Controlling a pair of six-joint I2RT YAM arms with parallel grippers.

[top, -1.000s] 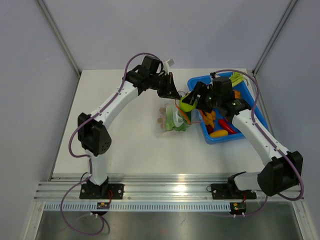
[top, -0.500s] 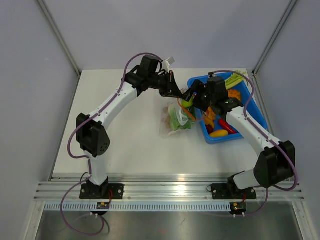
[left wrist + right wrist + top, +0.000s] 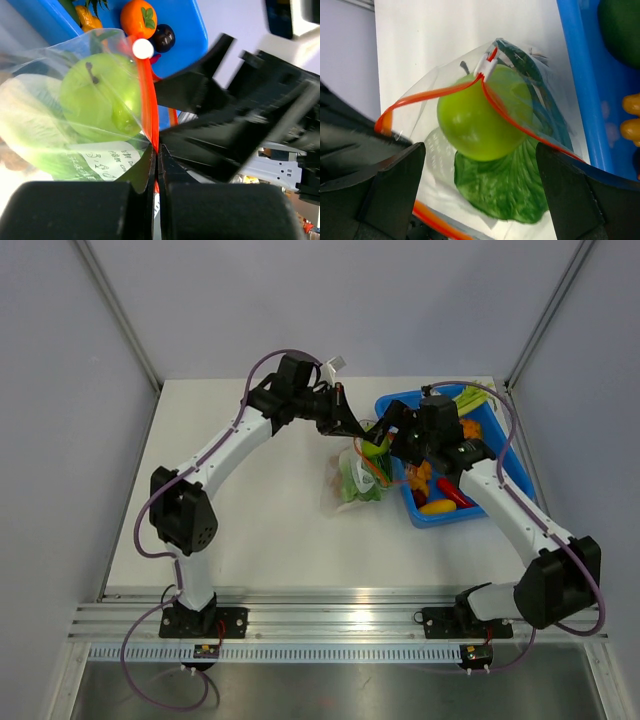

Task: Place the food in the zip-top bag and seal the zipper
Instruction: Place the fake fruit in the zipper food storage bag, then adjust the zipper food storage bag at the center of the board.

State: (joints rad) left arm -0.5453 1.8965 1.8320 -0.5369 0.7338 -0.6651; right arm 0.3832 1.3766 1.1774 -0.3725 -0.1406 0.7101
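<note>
The green apple [image 3: 374, 447] sits on the green cabbage leaf [image 3: 499, 185] in the bag's opening, so I expect the apple to stay near the zipper as I lift the bag.
The clear zip-top bag [image 3: 352, 478] hangs over the table. My left gripper [image 3: 159, 155] is shut on its orange-red zipper [image 3: 148, 100] at the mouth edge, and shows from above as the left gripper [image 3: 350, 427]. A green apple [image 3: 480, 117] sits in the bag's mouth, above a green cabbage leaf [image 3: 505, 187]. The zipper [image 3: 512, 117] loops across the apple. My right gripper [image 3: 480, 150] stands open just above the apple, its fingers wide on either side and apart from it. From above, the right gripper [image 3: 385, 440] is beside the apple [image 3: 375, 449].
The blue bin [image 3: 447, 519] stands right of the bag and holds orange, red and yellow pieces [image 3: 438, 496] and green onions [image 3: 470, 398]. An orange [image 3: 138, 18] and a dark round piece [image 3: 163, 37] lie in the bin [image 3: 182, 30]. A white slider [image 3: 486, 65] sits on the zipper.
My right gripper has opened wider and let go of the green apple, which now rests in the bag's mouth. The left gripper kept its hold on the zipper.
</note>
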